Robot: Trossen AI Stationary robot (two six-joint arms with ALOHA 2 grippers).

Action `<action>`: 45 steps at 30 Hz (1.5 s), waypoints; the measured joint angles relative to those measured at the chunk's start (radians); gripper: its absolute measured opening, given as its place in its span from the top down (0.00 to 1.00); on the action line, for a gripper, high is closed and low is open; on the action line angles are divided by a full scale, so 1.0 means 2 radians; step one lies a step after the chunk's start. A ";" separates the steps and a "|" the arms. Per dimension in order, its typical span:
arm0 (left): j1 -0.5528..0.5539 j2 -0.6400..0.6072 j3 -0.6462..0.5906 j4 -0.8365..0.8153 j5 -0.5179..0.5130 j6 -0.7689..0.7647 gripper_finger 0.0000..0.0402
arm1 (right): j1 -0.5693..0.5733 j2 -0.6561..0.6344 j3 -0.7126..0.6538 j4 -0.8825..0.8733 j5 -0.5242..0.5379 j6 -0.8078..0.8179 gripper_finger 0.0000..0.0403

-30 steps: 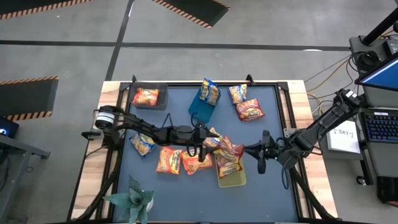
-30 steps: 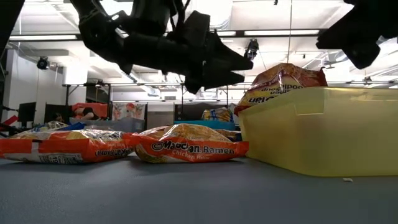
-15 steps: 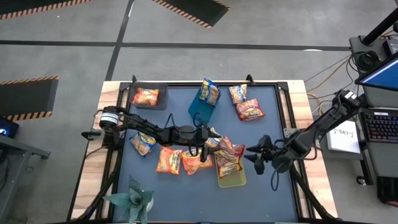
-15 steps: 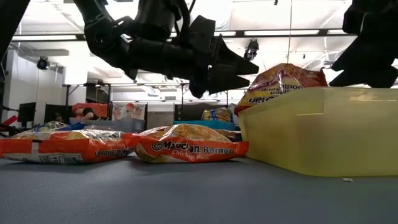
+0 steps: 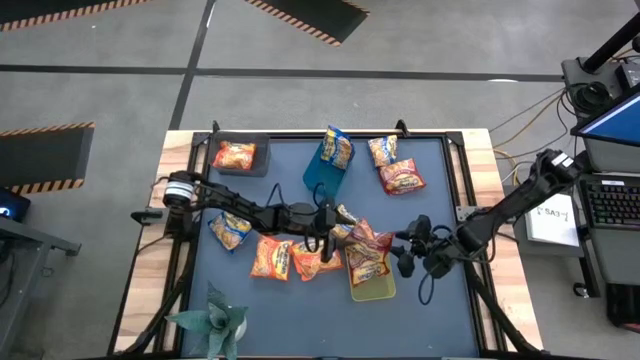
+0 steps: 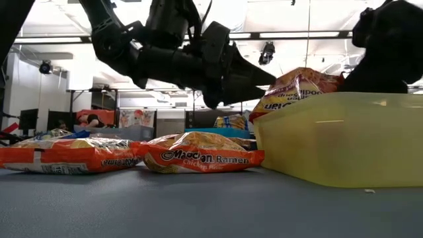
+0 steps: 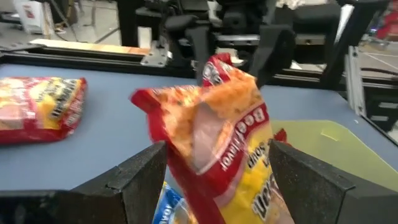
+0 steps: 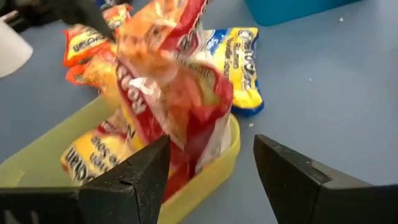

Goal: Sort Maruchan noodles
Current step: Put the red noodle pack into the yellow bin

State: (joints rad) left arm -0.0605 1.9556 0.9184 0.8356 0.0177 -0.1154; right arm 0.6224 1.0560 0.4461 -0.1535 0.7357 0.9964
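Next, my right gripper comes over the red packet (image 5: 373,240) and pushes it down into the bin (image 5: 375,288), because the packet sticks up past the yellow-green bin's rim.
Several Maruchan noodle packets lie about the blue mat: orange ones (image 5: 270,257) (image 6: 198,157), a blue-and-yellow one (image 5: 228,230), and two at the far right (image 5: 402,177). Red packets (image 5: 366,250) stand upright in the yellow-green bin (image 5: 375,290), leaning on its rim. My left gripper (image 5: 335,232) is open at mid-table, and one red packet's top (image 7: 217,118) shows just ahead, between its fingers. My right gripper (image 5: 400,255) is open too, on the bin's right, facing the same packet (image 8: 180,93).
A blue bin (image 5: 322,172) with one packet stands at the far middle. A dark bin (image 5: 240,155) with an orange packet sits at the far left corner. A small plant (image 5: 215,320) stands at the near left. Bare mat lies right of the yellow-green bin.
My right gripper has sunk and come toward the yellow-green bin, tipping downward, and its fingers have opened. The red packets stay upright in the bin.
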 joint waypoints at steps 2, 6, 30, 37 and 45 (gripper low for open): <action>0.000 0.007 0.003 -0.001 0.001 -0.003 0.34 | -0.009 0.007 0.000 0.022 0.000 -0.020 0.46; 0.000 0.023 0.018 0.001 0.003 -0.012 0.34 | -0.022 0.012 -0.001 0.050 -0.003 -0.059 0.46; -0.001 0.017 0.028 -0.021 0.053 0.006 0.46 | -0.028 0.007 0.034 0.063 -0.006 -0.221 0.97; -0.004 -0.007 0.028 -0.067 0.053 0.035 0.47 | -0.028 0.007 0.069 0.007 -0.005 -0.328 0.97; -0.009 -0.021 0.027 -0.110 0.050 0.041 0.47 | -0.029 0.011 0.075 0.004 0.004 -0.506 0.98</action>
State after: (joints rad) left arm -0.0776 1.9141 0.9730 0.6163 0.1168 -0.0340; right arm 0.5644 1.0783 0.5953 -0.1451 0.7438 -0.0146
